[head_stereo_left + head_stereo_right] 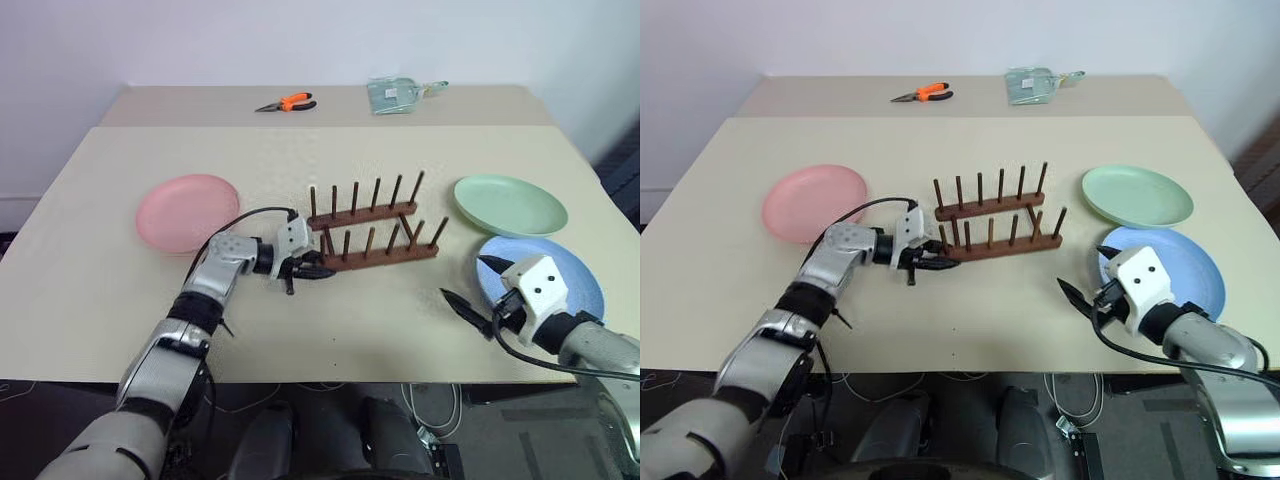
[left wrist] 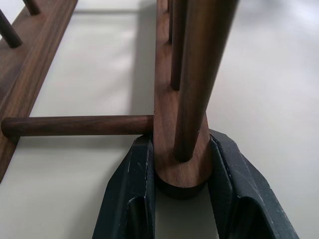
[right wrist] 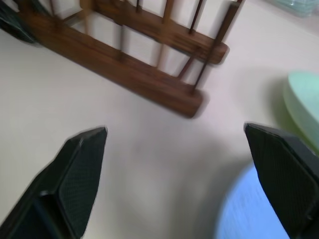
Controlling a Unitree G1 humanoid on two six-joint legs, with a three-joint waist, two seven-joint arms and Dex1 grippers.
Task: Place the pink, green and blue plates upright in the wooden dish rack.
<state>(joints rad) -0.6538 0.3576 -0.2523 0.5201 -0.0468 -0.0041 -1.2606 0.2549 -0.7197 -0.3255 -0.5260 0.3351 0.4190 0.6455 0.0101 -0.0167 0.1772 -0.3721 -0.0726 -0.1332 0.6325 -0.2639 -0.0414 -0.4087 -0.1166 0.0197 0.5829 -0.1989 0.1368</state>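
The wooden dish rack slants [image 1: 380, 258] while my left gripper holds one end of it. My right gripper should move to the near rail's loose end [image 1: 431, 250] to make the rack square.
The wooden dish rack [image 1: 375, 225] stands empty in the middle of the table. My left gripper [image 1: 310, 270] is shut on the left end of its near rail; in the left wrist view the two fingers [image 2: 132, 189] press against both sides of the rail end [image 2: 182, 169]. The pink plate [image 1: 188, 212] lies flat left of the rack. The green plate [image 1: 510, 204] lies flat at the right, with the blue plate [image 1: 575, 275] in front of it. My right gripper [image 1: 463, 278] hangs open and empty just left of the blue plate, pointing toward the rack [image 3: 139, 74].
Orange-handled pliers [image 1: 290, 102] and a clear plastic dustpan [image 1: 395, 95] lie on the far table section. The table's front edge [image 1: 330, 378] runs just below both grippers. Bare tabletop lies between the rack and the right gripper.
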